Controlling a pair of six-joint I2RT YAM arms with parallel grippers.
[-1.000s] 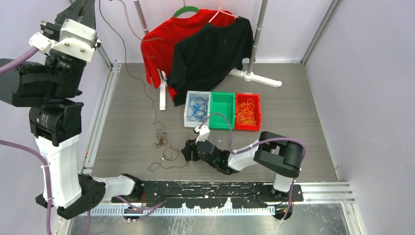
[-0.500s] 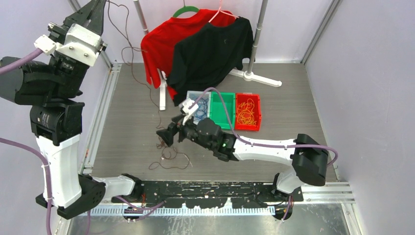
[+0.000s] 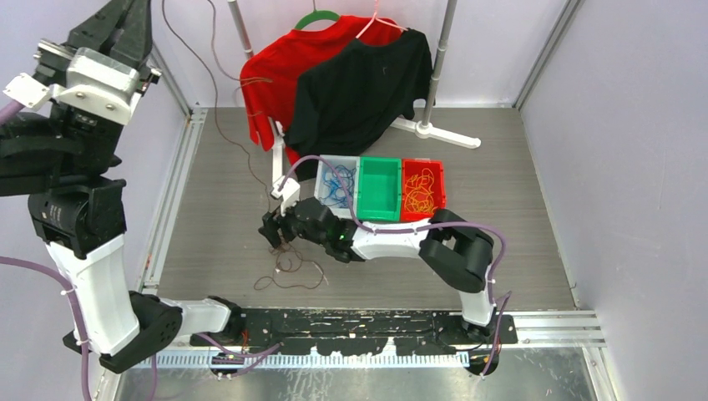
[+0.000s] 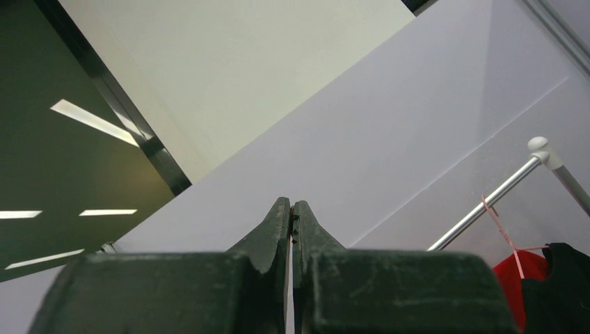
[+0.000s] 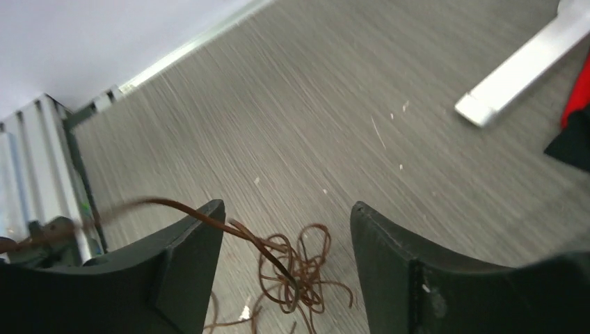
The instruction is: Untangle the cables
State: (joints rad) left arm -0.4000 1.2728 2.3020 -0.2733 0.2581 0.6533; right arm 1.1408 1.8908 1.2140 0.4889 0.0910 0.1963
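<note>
The brown cable's tail (image 3: pixel 266 195) is hanging at my open right gripper. My raised left gripper should turn back and swing the brown cable across to the empty green bin (image 3: pixel 380 189).
A tangle of thin dark brown cables (image 3: pixel 275 241) lies on the grey floor, with a loose loop (image 3: pixel 294 276) trailing toward the front. One brown strand (image 3: pixel 219 125) climbs from it to my left gripper (image 3: pixel 136 8), raised high at the top left. The left wrist view shows that gripper (image 4: pixel 291 207) shut, with a thin reddish line pinched at its tips. My right gripper (image 3: pixel 270 227) hovers low over the tangle. Its fingers (image 5: pixel 198 233) stand apart on either side of the knot (image 5: pixel 300 273), and a slack, curving strand (image 5: pixel 174 206) crosses the left one. Blue cables (image 3: pixel 336 185) and yellow-orange cables (image 3: pixel 422 192) lie in bins.
Three bins stand in a row: clear (image 3: pixel 321 200), green (image 3: pixel 380 188) and red (image 3: pixel 439 200). Behind them a clothes rack holds a red shirt (image 3: pixel 271 71) and a black shirt (image 3: pixel 359 83). Its white feet (image 3: pixel 278 159) (image 3: pixel 442 134) rest on the floor. Walls close in all round.
My right arm has swung from the front centre leftward and out over the brown tangle, jaws wider than at first. The raised left gripper has shifted slightly left and up, still shut.
</note>
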